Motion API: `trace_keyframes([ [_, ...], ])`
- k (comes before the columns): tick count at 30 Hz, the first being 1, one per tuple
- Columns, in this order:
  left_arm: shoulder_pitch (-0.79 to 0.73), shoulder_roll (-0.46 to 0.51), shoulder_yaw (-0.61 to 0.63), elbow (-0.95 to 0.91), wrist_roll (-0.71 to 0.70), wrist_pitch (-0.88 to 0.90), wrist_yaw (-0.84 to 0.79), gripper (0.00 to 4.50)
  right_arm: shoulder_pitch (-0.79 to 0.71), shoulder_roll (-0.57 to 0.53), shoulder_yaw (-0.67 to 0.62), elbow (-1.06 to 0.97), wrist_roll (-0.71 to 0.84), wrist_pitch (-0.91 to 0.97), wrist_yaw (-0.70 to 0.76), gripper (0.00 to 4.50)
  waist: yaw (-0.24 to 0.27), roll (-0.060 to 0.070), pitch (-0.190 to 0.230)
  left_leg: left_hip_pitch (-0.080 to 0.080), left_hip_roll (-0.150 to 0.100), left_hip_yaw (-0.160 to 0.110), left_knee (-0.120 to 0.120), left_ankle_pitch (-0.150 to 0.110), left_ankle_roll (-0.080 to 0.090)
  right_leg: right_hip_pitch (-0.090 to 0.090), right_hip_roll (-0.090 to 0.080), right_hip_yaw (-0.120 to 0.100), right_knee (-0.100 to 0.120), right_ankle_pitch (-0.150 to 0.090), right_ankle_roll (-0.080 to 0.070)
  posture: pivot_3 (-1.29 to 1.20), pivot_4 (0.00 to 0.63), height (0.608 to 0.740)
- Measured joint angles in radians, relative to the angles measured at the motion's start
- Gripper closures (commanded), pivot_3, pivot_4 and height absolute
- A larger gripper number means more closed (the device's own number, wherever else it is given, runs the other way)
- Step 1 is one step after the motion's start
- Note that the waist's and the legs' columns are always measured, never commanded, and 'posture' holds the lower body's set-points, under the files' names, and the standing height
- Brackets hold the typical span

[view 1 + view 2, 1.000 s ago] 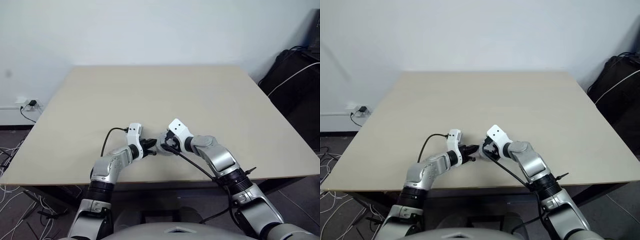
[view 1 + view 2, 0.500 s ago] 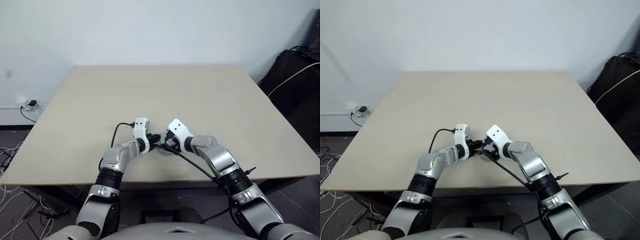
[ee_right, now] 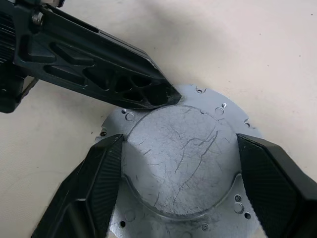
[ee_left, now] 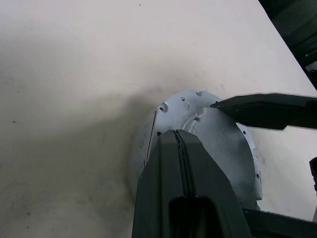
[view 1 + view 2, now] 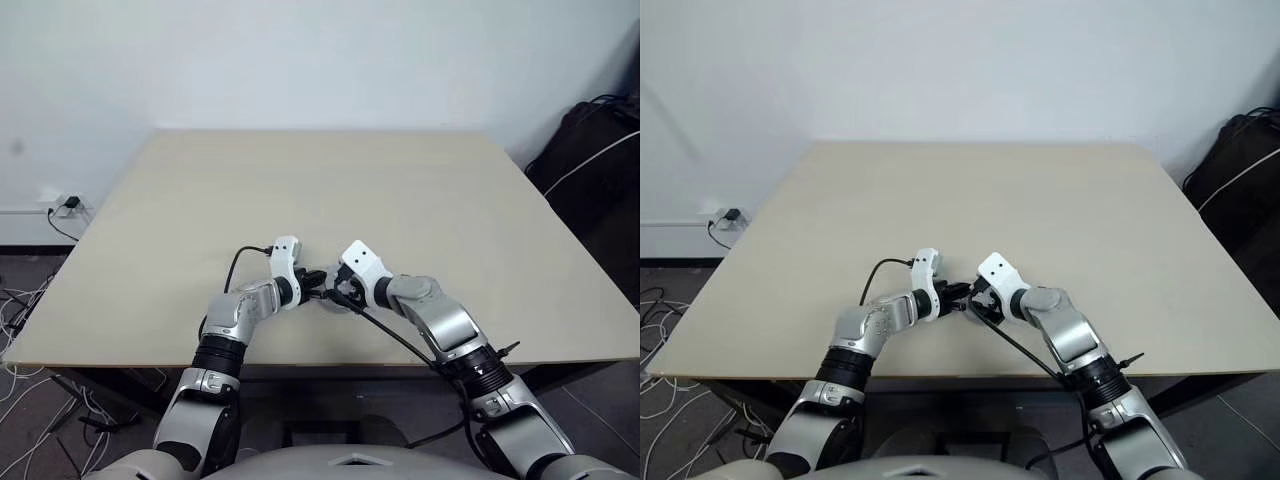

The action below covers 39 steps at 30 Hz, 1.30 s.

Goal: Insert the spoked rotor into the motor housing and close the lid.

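A dark gap (image 4: 151, 133) can be seen under the lid's rim (image 3: 235, 220), so next my right gripper moves off the lid's raised middle and squeezes the lid and the housing at the lid's rim from the side.
The lid (image 3: 178, 158), a silver-grey disc with a raised middle and a holed flange, sits on top of the motor housing near the table's front edge. My right gripper (image 3: 179, 141) is open over it, one black finger (image 3: 99, 188) on each side of the raised middle. From the left my left gripper (image 4: 178, 134) comes in shut, with nothing between its fingers, and its tip rests on the lid's flange (image 3: 193, 91). In the head view the two grippers meet at the lid (image 5: 332, 300). The spoked rotor and the motor housing are hidden.
The beige table (image 5: 320, 190) stretches bare beyond the grippers, and its front edge (image 5: 320, 362) is close behind them. A black bag (image 5: 590, 150) stands past the right side. Cables (image 5: 20, 300) lie on the floor at the left.
My left gripper has swung right and forward until its tip came onto the lid beside the right gripper. The right arm has stayed in place.
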Motion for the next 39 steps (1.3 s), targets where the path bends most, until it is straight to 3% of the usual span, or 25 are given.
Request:
trace_keyframes([
  [13, 0.010, -0.015, -0.005, -0.006, 0.000, 0.006, -0.002, 4.50, 0.173, -0.114, -0.060, -0.221, 0.052, 0.084, 0.029, 0.02, 0.010, -0.004, -0.003, 0.000, -0.005, -0.002, -0.001, -0.003, 0.002, 0.002, -0.008, -0.003, -0.001, -0.004, 0.006, 0.00, 0.000, 0.740],
  [20, 0.023, -0.013, -0.003, -0.026, 0.001, 0.006, -0.001, 4.50, 0.354, -0.178, -0.187, -0.311, 0.201, 0.130, 0.114, 0.02, 0.010, -0.006, -0.003, -0.003, -0.005, -0.002, -0.001, -0.002, 0.004, 0.002, -0.009, -0.004, -0.003, -0.004, 0.007, 0.00, 0.000, 0.740],
  [23, 0.024, -0.013, -0.004, -0.026, 0.002, 0.007, -0.002, 4.50, 0.349, -0.105, -0.317, -0.328, 0.269, 0.119, 0.077, 0.02, 0.012, -0.007, -0.002, -0.001, -0.005, -0.003, -0.001, -0.002, 0.003, 0.002, -0.008, -0.004, -0.003, -0.004, 0.008, 0.00, 0.000, 0.740],
  [27, 0.024, -0.013, -0.006, -0.026, 0.002, 0.008, -0.006, 4.50, 0.297, 0.097, -0.503, -0.271, 0.345, 0.151, -0.090, 0.02, 0.013, -0.006, -0.003, -0.002, -0.005, -0.003, -0.001, -0.003, 0.002, 0.001, -0.008, -0.004, -0.002, -0.003, 0.010, 0.00, 0.000, 0.740],
  [39, 0.024, -0.006, -0.006, -0.028, 0.003, 0.012, -0.015, 4.50, 0.209, 0.334, -0.613, -0.123, 0.477, 0.333, -0.285, 0.02, 0.008, -0.001, -0.004, -0.003, -0.006, -0.003, -0.004, -0.004, 0.000, -0.001, -0.010, -0.002, -0.002, -0.004, 0.007, 0.00, 0.000, 0.740],
])
